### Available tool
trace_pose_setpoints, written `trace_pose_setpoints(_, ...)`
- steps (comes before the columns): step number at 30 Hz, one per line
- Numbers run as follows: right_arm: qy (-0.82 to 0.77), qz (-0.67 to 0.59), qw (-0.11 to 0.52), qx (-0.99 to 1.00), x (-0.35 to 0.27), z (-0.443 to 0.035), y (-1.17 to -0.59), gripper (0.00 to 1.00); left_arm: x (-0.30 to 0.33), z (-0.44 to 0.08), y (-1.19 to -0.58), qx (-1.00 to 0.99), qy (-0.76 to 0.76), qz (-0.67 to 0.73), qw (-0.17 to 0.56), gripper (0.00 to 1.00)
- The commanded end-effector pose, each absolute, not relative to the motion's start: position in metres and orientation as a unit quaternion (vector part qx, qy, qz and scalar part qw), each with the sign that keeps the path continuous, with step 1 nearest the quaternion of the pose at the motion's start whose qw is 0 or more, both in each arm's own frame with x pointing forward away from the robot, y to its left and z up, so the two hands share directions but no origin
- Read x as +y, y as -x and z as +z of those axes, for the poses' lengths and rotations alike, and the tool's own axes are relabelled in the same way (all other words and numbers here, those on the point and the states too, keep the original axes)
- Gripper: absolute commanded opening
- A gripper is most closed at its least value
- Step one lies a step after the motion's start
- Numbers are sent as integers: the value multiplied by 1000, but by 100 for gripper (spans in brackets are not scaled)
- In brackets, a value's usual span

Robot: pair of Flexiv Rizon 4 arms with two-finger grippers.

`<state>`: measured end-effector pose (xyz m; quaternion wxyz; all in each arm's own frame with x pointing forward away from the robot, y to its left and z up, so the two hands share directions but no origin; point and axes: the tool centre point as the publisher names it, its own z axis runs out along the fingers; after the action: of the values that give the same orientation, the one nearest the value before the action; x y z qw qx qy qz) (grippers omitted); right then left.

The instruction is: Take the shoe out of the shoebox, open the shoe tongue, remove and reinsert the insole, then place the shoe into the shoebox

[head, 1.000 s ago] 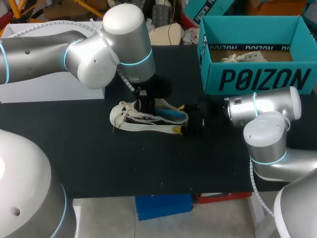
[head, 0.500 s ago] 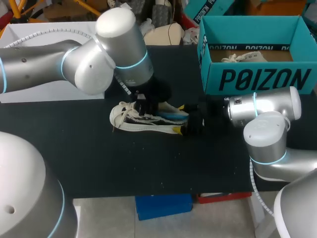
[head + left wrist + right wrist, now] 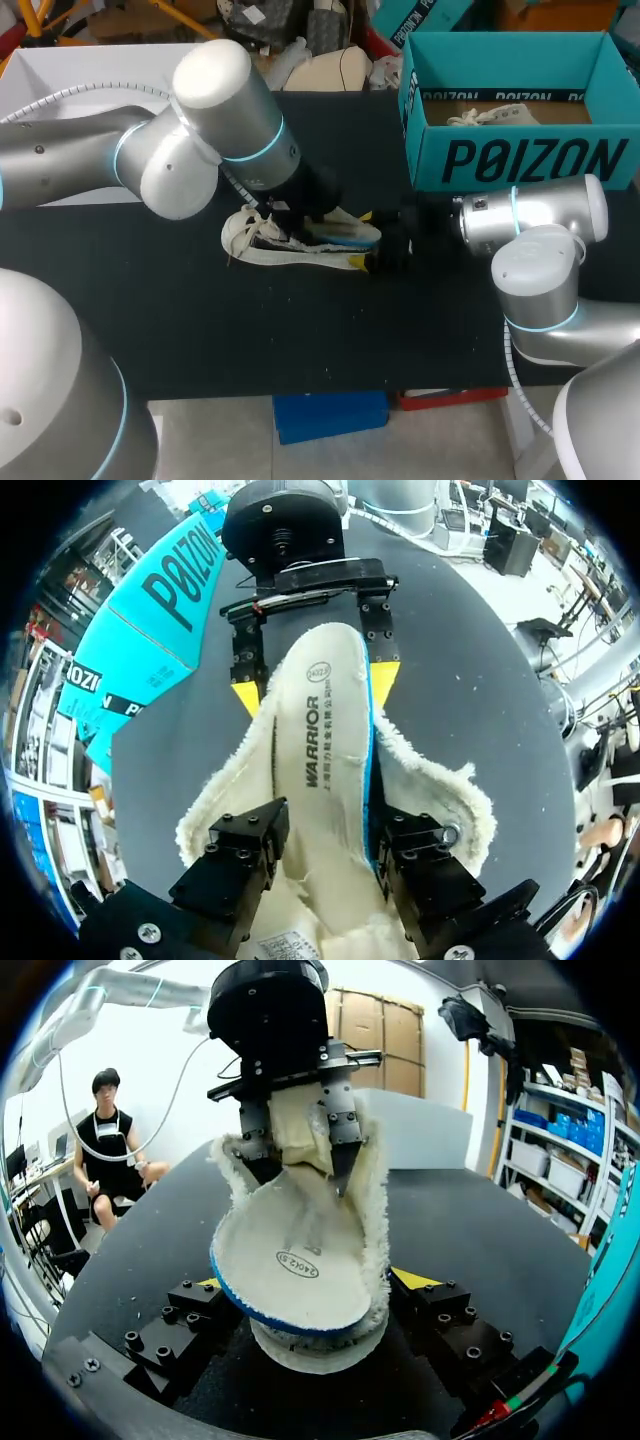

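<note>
The raised insole (image 3: 350, 231) stays straight along its thick blue edge (image 3: 350, 242). So it will come out in one piece and keep its long shape when I lift it.
A cream fleecy shoe (image 3: 262, 247) stands upright on its sole on the black table. Its white insole (image 3: 320, 730) with a blue edge rests partly in the shoe, and its heel end rises over the heel (image 3: 290, 1250). My left gripper (image 3: 287, 213) hangs over the shoe's middle, open, the insole's front part lying between its black fingers (image 3: 240, 850). My right gripper (image 3: 385, 248) is at the heel, both yellow tips (image 3: 412, 1278) pressed against the shoe's sides. The teal shoebox (image 3: 520, 155) stands at the back right.
A second shoe (image 3: 488, 115) lies inside the shoebox. A white box (image 3: 70, 70) stands at the back left behind my left arm. Bare black table (image 3: 300, 340) stretches in front of the shoe.
My left gripper's fingers have spread apart and let go of the insole, while the gripper tilted a little, almost in place. The right arm and the shoe have stayed put.
</note>
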<state>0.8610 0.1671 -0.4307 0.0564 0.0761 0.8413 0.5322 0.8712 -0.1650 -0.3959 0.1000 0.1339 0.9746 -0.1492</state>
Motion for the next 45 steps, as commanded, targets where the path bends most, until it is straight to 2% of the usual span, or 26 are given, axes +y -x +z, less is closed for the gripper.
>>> trace_pose_setpoints(1, -77, 532, 57, 841, 168, -434, -860, 0, -170, -400, -863, 972, -126, -147, 136, 47)
trace_pose_setpoints(15, -77, 532, 57, 841, 168, -434, -860, 0, -204, -405, -870, 963, -126, -177, 159, 35)
trace_pose_setpoints(21, -77, 532, 57, 841, 168, -434, -860, 0, -216, -402, -873, 960, -127, -185, 166, 25)
trace_pose_setpoints(29, -77, 532, 57, 841, 168, -434, -860, 0, -223, -389, -874, 957, -127, -196, 173, 18)
trace_pose_setpoints(31, -77, 532, 57, 841, 168, -434, -860, 0, -225, -388, -874, 956, -132, -198, 169, 14)
trace_pose_setpoints(33, -77, 532, 57, 841, 168, -434, -860, 0, -226, -387, -874, 956, -135, -198, 168, 2)
trace_pose_setpoints(34, -77, 532, 57, 841, 168, -434, -860, 0, -227, -387, -874, 956, -136, -198, 166, 0)
trace_pose_setpoints(45, -77, 532, 57, 841, 168, -434, -860, 0, -219, -364, -863, 951, -145, -237, 138, 0)
